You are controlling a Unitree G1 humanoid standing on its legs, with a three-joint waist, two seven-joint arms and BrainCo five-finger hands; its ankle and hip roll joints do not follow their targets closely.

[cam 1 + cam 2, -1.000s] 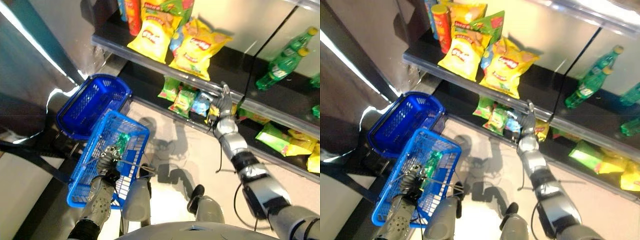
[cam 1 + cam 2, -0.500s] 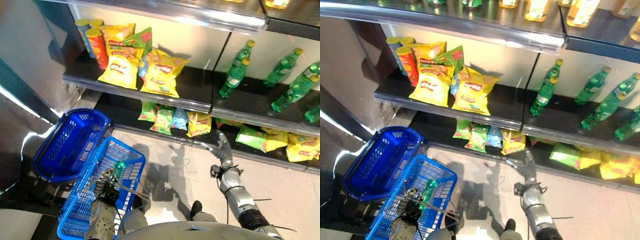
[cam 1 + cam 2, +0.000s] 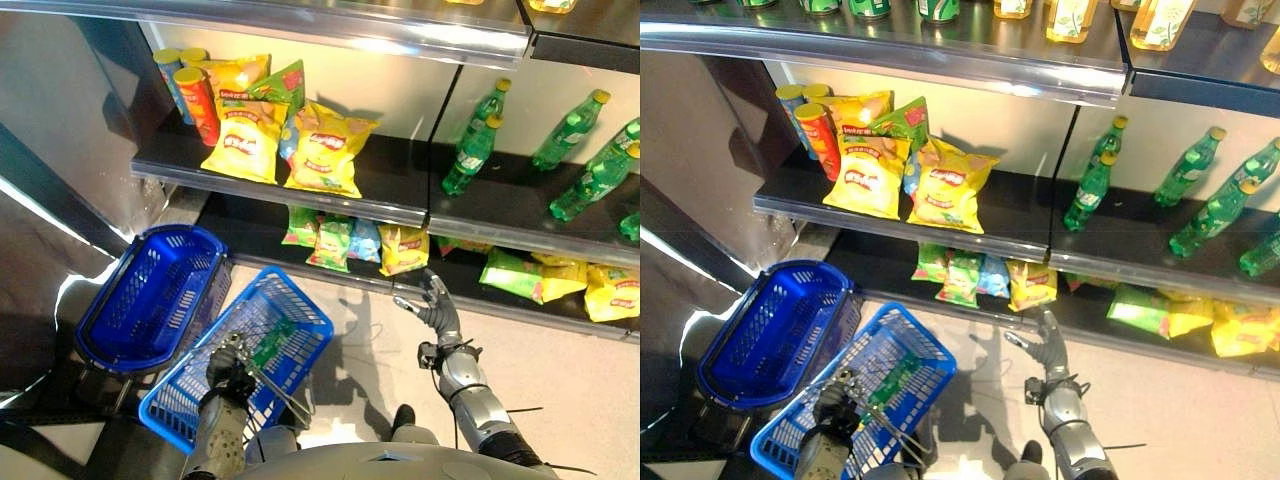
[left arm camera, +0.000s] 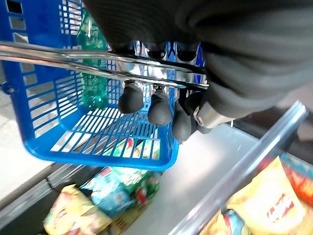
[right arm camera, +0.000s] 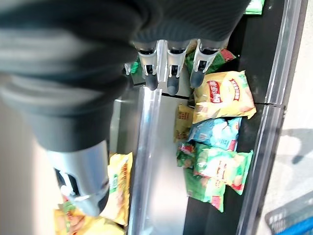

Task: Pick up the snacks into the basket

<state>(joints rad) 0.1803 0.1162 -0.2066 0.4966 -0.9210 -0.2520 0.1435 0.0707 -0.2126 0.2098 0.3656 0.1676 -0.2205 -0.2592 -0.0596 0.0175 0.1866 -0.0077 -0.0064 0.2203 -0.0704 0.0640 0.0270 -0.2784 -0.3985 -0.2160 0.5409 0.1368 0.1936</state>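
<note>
I see a blue edge (image 3: 289,142) peeking out behind the yellow chip bag (image 3: 329,150), so I expect to uncover a blue bag when I lift the chip bag from the upper shelf.
My left hand (image 3: 228,366) is shut on the wire handle (image 4: 73,61) of a blue basket (image 3: 301,298), and its fingers (image 4: 152,106) curl round the bar. A green bottle (image 3: 268,345) lies inside the basket. On the floor-level shelf, small snack packets stand in a row: green (image 3: 330,240), blue (image 3: 365,240) and yellow (image 3: 402,248). My right hand (image 3: 437,300) is open with straight fingers (image 5: 168,73) and holds nothing. It hovers just in front of and below the yellow packet (image 5: 222,93).
A second blue basket (image 3: 150,295) sits on a stand at the left, beside the held one. The shelf above carries yellow crisp bags (image 3: 325,150), snack tubes (image 3: 195,95) and green bottles (image 3: 470,150). More yellow packets (image 3: 610,290) lie at the bottom right.
The camera has tilted up, showing more shelves. My right hand has drawn back from the bottom shelf's packets, empty. The held basket has swung right, nearer the shelf.
</note>
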